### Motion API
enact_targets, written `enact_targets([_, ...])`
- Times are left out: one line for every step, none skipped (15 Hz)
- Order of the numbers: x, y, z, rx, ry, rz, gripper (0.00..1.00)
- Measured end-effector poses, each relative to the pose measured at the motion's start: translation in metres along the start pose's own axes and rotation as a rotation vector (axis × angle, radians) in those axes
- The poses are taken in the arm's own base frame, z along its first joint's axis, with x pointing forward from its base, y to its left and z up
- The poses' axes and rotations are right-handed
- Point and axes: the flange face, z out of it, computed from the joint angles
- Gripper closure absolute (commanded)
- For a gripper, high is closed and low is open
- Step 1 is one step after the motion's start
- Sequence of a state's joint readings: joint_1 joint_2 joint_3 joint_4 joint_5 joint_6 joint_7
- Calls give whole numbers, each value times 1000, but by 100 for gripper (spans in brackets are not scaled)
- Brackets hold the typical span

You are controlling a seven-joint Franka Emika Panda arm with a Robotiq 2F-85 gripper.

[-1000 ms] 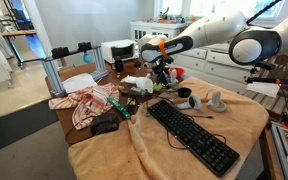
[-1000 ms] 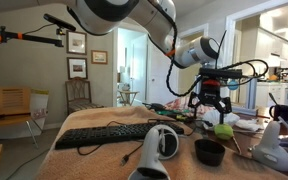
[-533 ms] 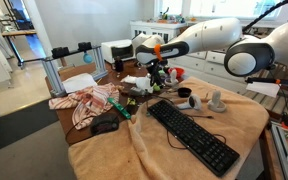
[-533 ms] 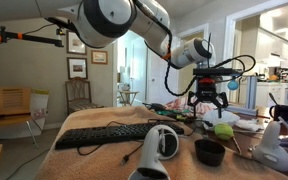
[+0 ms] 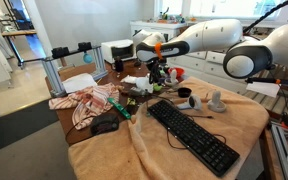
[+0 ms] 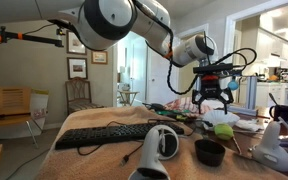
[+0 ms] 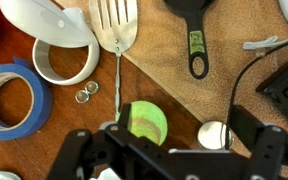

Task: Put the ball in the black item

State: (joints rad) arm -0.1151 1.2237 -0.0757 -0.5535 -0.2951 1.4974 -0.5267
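Note:
My gripper has one finger overlapping the edge of the ball [image 7: 135,124], so I should move my gripper over the ball's middle [image 7: 147,121] before it goes down and closes its fingers.
The yellow-green ball [image 7: 144,120] lies on the brown wooden surface, partly hidden by my gripper's body at the bottom of the wrist view. My gripper [image 7: 169,148] is open and empty and hangs above the ball, with the jaws spread wide. In an exterior view the gripper [image 6: 214,97] hovers over the ball [image 6: 224,128]. The small black cup [image 6: 210,151] stands on the tan cloth nearer that camera. It also shows beside the keyboard in an exterior view [image 5: 196,101], to the right of the gripper [image 5: 159,73].
Under the wrist are a silver slotted spatula [image 7: 114,25], a black ladle [image 7: 194,40], a white VR controller with a ring [image 7: 64,62], a blue tape roll [image 7: 14,100], a small white round object [image 7: 214,135] and a cable [image 7: 242,75]. A black keyboard [image 5: 194,135] and two white VR controllers [image 6: 164,145] lie on the cloth.
The gripper has shifted slightly sideways and a little higher over the ball. It stays open. The ball and the cup have not moved.

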Motion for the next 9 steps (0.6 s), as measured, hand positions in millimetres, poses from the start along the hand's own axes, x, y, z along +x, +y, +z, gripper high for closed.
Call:
enact_targets([0,0,0,0,0,-3,0])
enact_targets([-1,2,1,2,0,-10,0])
enact_targets([-2,4,2,3,-1,-21,0])
enact_targets([-4,8,3,4,2,-38,0])
enact_targets([-6,13,5,5,7,-54,0])
enact_targets([-9,18,6,6,11,-70,0])
enact_targets([-12,23,7,7,14,-85,0])
enact_targets([-14,25,8,11,16,-102,0])
enact_targets([-14,26,9,16,18,-119,0])
